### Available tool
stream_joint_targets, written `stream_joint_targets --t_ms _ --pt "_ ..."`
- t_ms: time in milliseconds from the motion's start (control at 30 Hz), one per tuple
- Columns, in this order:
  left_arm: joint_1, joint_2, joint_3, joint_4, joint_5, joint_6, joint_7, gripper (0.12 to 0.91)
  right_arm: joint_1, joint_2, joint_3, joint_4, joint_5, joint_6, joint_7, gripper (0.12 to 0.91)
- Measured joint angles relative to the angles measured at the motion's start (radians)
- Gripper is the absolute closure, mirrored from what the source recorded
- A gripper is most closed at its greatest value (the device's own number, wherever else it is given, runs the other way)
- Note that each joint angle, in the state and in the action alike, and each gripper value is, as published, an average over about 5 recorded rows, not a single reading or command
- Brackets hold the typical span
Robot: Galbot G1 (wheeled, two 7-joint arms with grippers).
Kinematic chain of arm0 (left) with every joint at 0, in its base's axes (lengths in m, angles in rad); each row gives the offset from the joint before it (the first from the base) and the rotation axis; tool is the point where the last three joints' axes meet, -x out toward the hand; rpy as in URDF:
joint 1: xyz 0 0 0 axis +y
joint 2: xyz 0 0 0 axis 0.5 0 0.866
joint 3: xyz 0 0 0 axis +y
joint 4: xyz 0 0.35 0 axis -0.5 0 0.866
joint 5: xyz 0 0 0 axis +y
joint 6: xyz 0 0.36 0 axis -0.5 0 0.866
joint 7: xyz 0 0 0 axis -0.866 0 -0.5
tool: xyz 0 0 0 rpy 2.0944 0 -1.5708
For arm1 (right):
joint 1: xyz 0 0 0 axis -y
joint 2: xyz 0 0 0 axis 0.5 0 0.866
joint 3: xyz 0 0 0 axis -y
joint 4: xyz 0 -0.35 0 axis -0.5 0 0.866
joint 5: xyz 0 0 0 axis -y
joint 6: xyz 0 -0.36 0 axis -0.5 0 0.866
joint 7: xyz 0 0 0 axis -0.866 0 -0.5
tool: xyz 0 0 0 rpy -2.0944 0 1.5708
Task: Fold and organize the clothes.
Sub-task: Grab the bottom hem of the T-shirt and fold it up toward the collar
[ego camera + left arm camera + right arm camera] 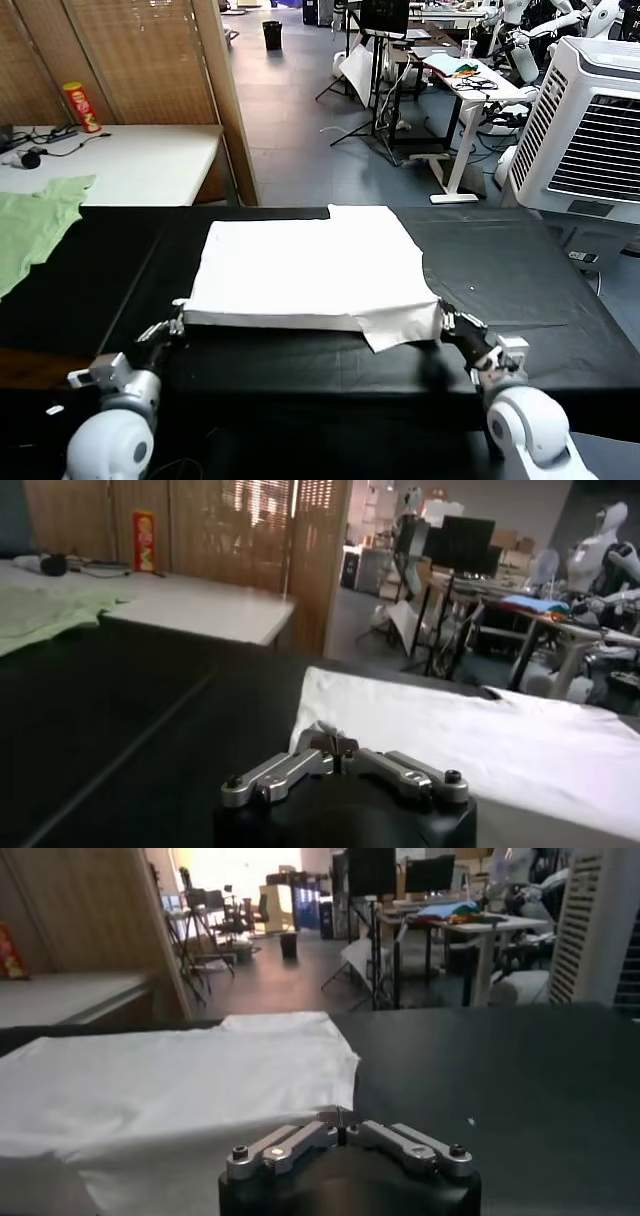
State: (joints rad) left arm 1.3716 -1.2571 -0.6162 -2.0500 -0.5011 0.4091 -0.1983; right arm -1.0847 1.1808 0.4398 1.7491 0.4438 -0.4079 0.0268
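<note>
The T-shirt's far edge [358, 208] is at the far edge of the table. Next, I put its near corners [424, 322] down and pull the T-shirt closer before I fold it.
The clothes, a plain white T-shirt [310, 265], lie partly folded in the middle of the black table [520, 270], with no print showing. My left gripper [178, 320] is at the shirt's near left corner, shut on the fabric. In the left wrist view the gripper [335, 746] pinches that corner of the shirt [480, 750]. My right gripper [446, 322] is at the near right corner, where a flap sticks out. In the right wrist view the gripper [338, 1116] is closed on the edge of the shirt [170, 1078].
A light green garment [35, 225] lies at the table's far left. Behind it stands a white table [140, 160] with a red-and-yellow can [82, 107] and cables. A large white air cooler [590, 130] stands at the back right.
</note>
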Motion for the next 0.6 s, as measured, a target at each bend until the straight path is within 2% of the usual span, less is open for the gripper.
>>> stream_joint_targets --t_ms 167,233,300,400,600 --pt "-0.091 0.024 0.029 0.103 0.008 -0.006 0.004 0.902 0.051 0.013 -0.019 -0.064 0.000 0.027 -0.055 0.900" --pt "-0.124 0.031 0.036 0.142 0.008 -0.004 0.009 0.902 0.053 0.013 -0.016 -0.069 0.002 0.027 -0.070 0.861" --pt "-0.150 0.035 0.042 0.176 0.011 -0.001 0.015 0.890 0.047 0.007 -0.009 -0.062 0.004 0.018 -0.077 0.772" --pt "-0.174 0.039 0.048 0.210 0.024 0.002 0.025 0.788 0.024 -0.009 0.006 -0.026 0.003 -0.011 -0.074 0.606" --pt "-0.177 0.039 0.049 0.221 0.050 -0.001 0.041 0.458 -0.064 -0.039 0.033 0.095 -0.002 -0.074 -0.066 0.298"
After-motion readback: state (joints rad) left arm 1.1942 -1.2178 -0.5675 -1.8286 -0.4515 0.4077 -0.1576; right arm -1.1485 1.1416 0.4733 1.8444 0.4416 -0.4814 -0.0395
